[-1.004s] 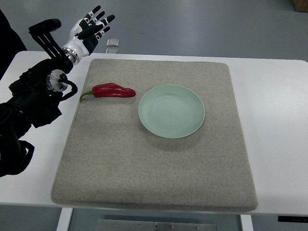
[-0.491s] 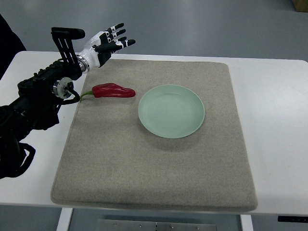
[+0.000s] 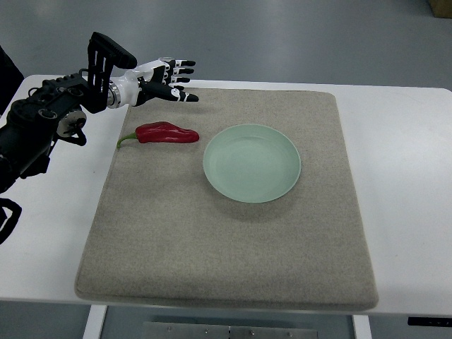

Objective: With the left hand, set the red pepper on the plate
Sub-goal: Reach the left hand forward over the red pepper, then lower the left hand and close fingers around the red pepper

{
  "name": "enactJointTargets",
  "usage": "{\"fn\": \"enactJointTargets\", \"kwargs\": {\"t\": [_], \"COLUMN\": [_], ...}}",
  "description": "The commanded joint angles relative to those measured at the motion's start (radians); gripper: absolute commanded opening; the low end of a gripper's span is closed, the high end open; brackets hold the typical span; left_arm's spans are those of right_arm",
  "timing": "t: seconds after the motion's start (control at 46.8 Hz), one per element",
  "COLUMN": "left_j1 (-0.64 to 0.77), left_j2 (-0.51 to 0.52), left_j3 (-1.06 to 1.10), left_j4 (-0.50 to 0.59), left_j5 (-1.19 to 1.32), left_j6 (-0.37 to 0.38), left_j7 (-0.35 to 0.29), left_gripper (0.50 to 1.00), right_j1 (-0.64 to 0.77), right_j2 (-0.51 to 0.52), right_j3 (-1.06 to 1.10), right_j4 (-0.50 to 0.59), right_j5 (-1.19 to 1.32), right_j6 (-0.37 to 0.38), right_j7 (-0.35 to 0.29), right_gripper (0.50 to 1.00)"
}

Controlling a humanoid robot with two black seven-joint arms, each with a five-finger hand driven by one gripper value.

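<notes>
Next, I turn my left gripper, because its spread fingers hover past the red pepper's far side [image 3: 162, 123], and straddle the pepper's middle [image 3: 161, 133] before I close them.
A red pepper [image 3: 166, 133] with a green stem lies on the grey mat [image 3: 233, 282], just left of the pale green plate [image 3: 251, 162]. The plate holds nothing. My left hand [image 3: 169, 79] hovers over the mat's far left edge, above and behind the pepper, fingers spread and pointing right, holding nothing. Its black arm [image 3: 49, 120] enters from the left edge.
The mat covers most of a white table [image 3: 402, 176]. A small grey object [image 3: 167, 63] lies beyond the table's far edge, partly behind the hand.
The left hand has swung rightward and lower, from pointing up-right off the table's corner to reaching over the mat's far left edge. The pepper and plate have not moved.
</notes>
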Motion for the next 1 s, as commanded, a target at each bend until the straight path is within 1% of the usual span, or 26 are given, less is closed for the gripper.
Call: {"fn": "enactJointTargets", "kwargs": {"t": [0.0,0.107,0.299,0.406,0.534,0.577,0.683,0.769,0.983], "left_j1": [-0.018,-0.045,-0.094,-0.130,-0.156,-0.157,-0.153,-0.154,-0.139], "left_j2": [0.032,0.077,0.131,0.134,0.134,0.134,0.134,0.134,0.129], "left_j3": [0.030,0.050,0.050,0.059,0.131,0.145,0.168,0.176,0.182], "left_j4": [-0.045,-0.119,-0.231,-0.242,-0.246,-0.253,-0.257,-0.259,-0.260], "left_j5": [0.069,0.188,0.402,0.445,0.546,0.584,0.684,0.761,0.784], "left_j6": [-0.007,-0.030,-0.033,-0.033,-0.030,-0.028,-0.016,0.010,0.105], "left_j7": [0.000,-0.001,-0.001,-0.003,-0.015,-0.030,-0.087,-0.113,-0.116], "left_gripper": [0.992,0.992,0.992,0.992,0.990,0.988,0.984,0.981,0.979], "right_j1": [-0.001,0.000,-0.001,0.000,0.000,0.000,0.000,0.000,0.000], "right_j2": [0.000,0.000,0.000,0.000,0.000,0.000,0.000,0.000,0.000], "right_j3": [0.000,0.000,0.000,0.000,0.000,0.000,0.000,0.000,0.000], "right_j4": [0.000,0.000,0.000,0.000,0.000,0.000,0.000,0.000,0.000], "right_j5": [0.000,0.000,0.000,0.000,0.000,0.000,0.000,0.000,0.000], "right_j6": [0.000,0.000,0.000,0.000,0.000,0.000,0.000,0.000,0.000], "right_j7": [0.000,0.000,0.000,0.000,0.000,0.000,0.000,-0.001,0.000], "right_gripper": [0.932,0.932,0.932,0.932,0.932,0.932,0.932,0.932,0.932]}}
